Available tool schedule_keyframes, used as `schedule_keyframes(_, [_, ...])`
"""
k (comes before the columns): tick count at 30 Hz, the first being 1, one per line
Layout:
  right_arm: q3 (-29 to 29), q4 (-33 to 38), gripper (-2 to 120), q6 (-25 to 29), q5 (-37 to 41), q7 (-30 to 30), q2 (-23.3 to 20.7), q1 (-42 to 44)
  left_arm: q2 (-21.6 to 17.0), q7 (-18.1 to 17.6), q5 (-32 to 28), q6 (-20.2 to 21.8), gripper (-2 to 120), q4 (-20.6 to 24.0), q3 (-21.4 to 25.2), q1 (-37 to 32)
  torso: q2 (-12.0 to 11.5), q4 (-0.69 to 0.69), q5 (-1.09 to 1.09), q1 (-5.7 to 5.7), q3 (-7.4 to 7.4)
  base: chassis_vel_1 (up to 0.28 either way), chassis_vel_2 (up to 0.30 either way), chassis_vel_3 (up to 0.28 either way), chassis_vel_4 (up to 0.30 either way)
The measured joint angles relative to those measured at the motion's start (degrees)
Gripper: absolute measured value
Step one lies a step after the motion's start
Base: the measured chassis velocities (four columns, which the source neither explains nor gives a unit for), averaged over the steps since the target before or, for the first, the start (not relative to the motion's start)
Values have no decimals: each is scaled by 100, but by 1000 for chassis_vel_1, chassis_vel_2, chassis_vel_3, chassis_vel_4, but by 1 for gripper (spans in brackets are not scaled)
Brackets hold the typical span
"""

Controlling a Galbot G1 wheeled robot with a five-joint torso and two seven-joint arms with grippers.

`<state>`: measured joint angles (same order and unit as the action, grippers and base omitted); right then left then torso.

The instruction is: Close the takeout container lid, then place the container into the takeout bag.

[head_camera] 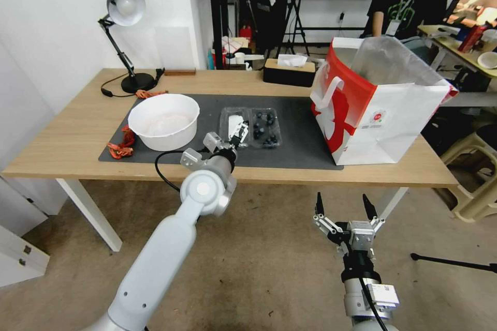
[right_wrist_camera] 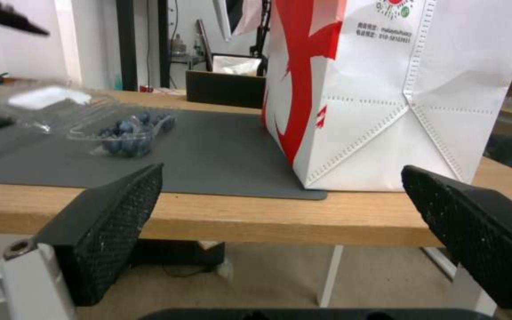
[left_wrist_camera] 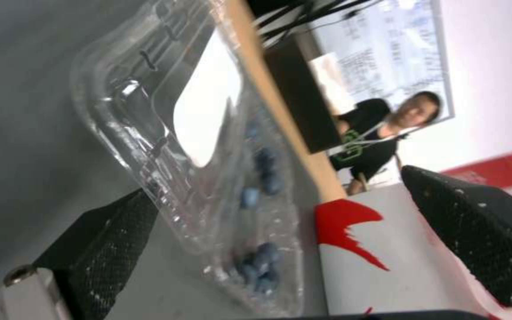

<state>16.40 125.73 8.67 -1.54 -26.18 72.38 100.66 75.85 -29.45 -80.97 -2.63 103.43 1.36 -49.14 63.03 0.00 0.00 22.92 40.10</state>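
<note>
The white sticker (head_camera: pixel 235 125) has its blank back showing inside the open lid (head_camera: pixel 229 114), so I expect a printed side of the sticker to come up when I turn the lid over.
The takeout container (head_camera: pixel 265 126) lies open on the dark mat, its berry half (left_wrist_camera: pixel 262 178) beside the lid (head_camera: pixel 233 123). The clear lid (left_wrist_camera: pixel 202 102) with its white sticker is tilted up off the mat. My left gripper (head_camera: pixel 238 136) is open at the lid's near edge, the lid's rim between its spread fingers (left_wrist_camera: pixel 108 240). In the right wrist view the lid (right_wrist_camera: pixel 49 100) sits higher than the berries (right_wrist_camera: pixel 126 133). The red-and-white takeout bag (head_camera: pixel 383 114) stands open at the mat's right end. My right gripper (head_camera: pixel 344 207) hangs open just in front of the table's front edge, facing the bag (right_wrist_camera: pixel 386 89).
A big white bowl (head_camera: pixel 163 120) stands left of the container, with an orange cord (head_camera: pixel 121 147) beside it. A desk lamp (head_camera: pixel 124 10) and a dark tissue box (head_camera: pixel 289 70) are at the back. A stool (head_camera: pixel 476 165) stands right of the table.
</note>
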Motion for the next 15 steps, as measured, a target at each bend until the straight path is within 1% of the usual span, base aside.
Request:
schedule_keyframes(2, [3,0,100,11,-16,0,4,9,-65,330,443,-160,100,17,-164,-16,0,-1,0,0,0,0,0,0,0])
schedule_keyframes(3, [6,0,100,15,-21,0,5,12,-84,430,577,-204,100,17,-204,-17,0,-1,0,0,0,0,0,0,0])
schedule_keyframes(4, [6,0,100,15,-21,0,5,12,-84,430,577,-204,100,17,-204,-17,0,-1,0,0,0,0,0,0,0])
schedule_keyframes(5, [14,0,100,25,-27,0,8,20,-110,599,789,-284,100,17,-271,-16,0,0,0,0,0,0,0,0,0])
schedule_keyframes(6, [21,0,100,30,-30,0,9,25,-127,691,904,-332,100,16,-316,-5,0,0,0,0,0,0,0,0,0])
schedule_keyframes(8, [24,0,100,32,-31,0,9,27,-134,731,949,-353,100,16,-337,4,0,0,0,0,0,0,0,0,0])
schedule_keyframes(10, [52,0,100,48,-36,1,9,39,-173,922,1150,-450,100,5,-458,102,0,0,0,0,0,0,0,0,0])
schedule_keyframes(15, [76,-8,100,51,-37,2,14,37,-199,1000,1093,-477,100,-33,-594,279,0,0,0,0,0,0,0,0,0])
